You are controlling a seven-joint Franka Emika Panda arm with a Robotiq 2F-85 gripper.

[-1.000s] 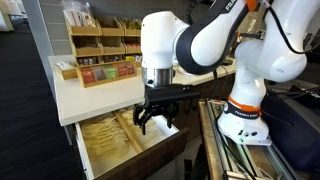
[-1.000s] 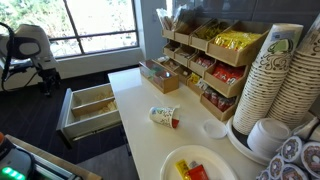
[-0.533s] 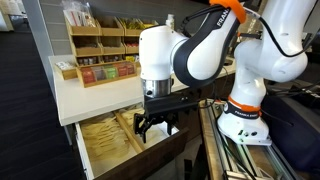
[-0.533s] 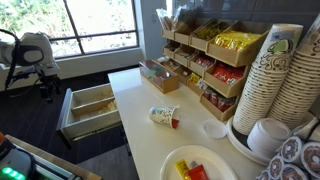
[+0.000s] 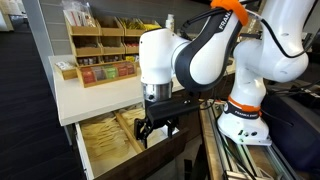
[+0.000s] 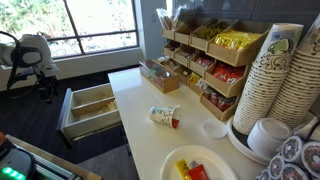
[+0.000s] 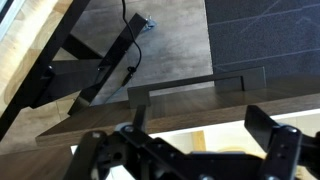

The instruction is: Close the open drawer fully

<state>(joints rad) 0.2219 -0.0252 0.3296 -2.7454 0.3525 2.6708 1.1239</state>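
Observation:
The tan forks and spoons [image 5: 101, 133] sit low between the white sides. The drawer [image 5: 164, 153] will go straight in and end flush under the counter when I push the drawer's front.
The drawer [image 5: 110, 140] stands pulled out below the white counter, with a dark brown front, white sides and tan forks and spoons in a pale interior. It also shows in an exterior view [image 6: 90, 108]. My gripper [image 5: 157, 123] hangs open and empty just above the drawer's front right part. In the wrist view the dark wood front [image 7: 150, 115] runs across the frame, and the open fingers [image 7: 195, 130] straddle the pale interior behind it.
Light wooden tea-bag organizers [image 5: 100, 50] stand on the white counter [image 5: 90, 92]; they also show in an exterior view [image 6: 205, 60]. A tipped cup [image 6: 163, 116], a plate [image 6: 195, 163] and stacked paper cups [image 6: 270, 80] sit on the counter. The robot base [image 5: 243, 115] stands next to the drawer.
The gripper has shifted slightly toward the drawer front and lower. The drawer has not moved.

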